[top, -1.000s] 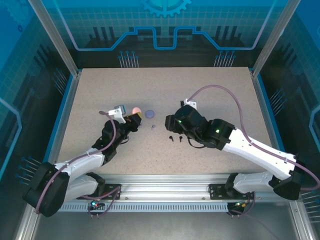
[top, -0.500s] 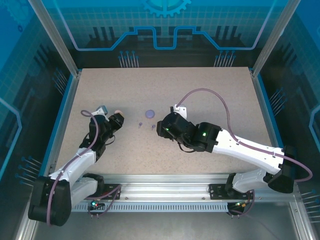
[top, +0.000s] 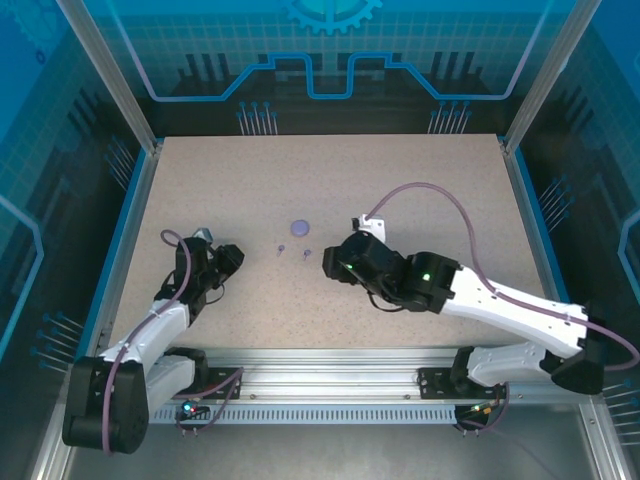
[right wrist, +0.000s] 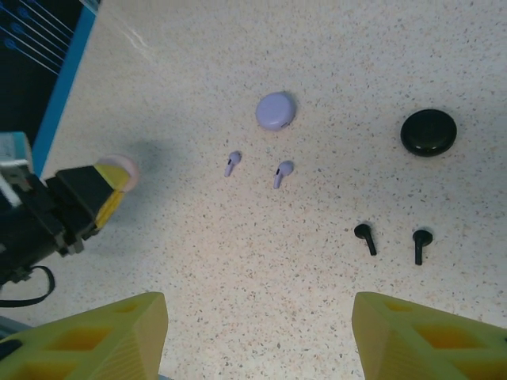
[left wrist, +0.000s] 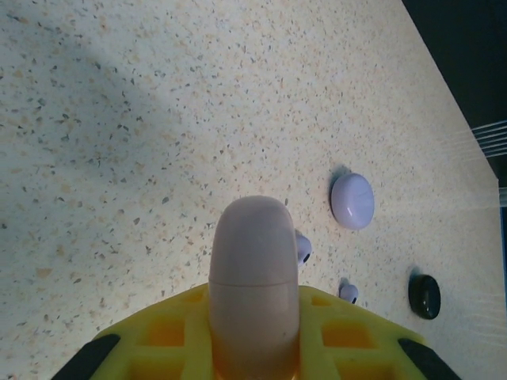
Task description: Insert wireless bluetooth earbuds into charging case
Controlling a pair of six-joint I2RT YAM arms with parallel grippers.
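Observation:
I keep lowering the closed pale pink case (left wrist: 253,257) with my left gripper until it rests on open table (top: 243,271). The case hangs over that spot, clear of the lavender earbuds.
My left gripper (left wrist: 253,321) is shut on a closed pale pink charging case (left wrist: 253,269), held above the table at the left (top: 227,258). The pink case (right wrist: 120,172) also shows in the right wrist view. A closed lavender case (right wrist: 276,110) lies on the table with two lavender earbuds (right wrist: 231,163) (right wrist: 283,172) just in front of it. A closed black case (right wrist: 428,131) lies to the right, with two black earbuds (right wrist: 365,237) (right wrist: 420,244) nearer me. My right gripper (right wrist: 257,340) hangs open above the table near these, holding nothing.
The speckled table (top: 400,180) has open room at the back and right. A blue rim (top: 128,225) and metal frame posts border it. The right arm's cable (top: 440,195) loops over the table's right half.
My left gripper has drawn back to the left with the pink case, away from the lavender case. The right arm shifted left over the black earbuds, covering them in the top view.

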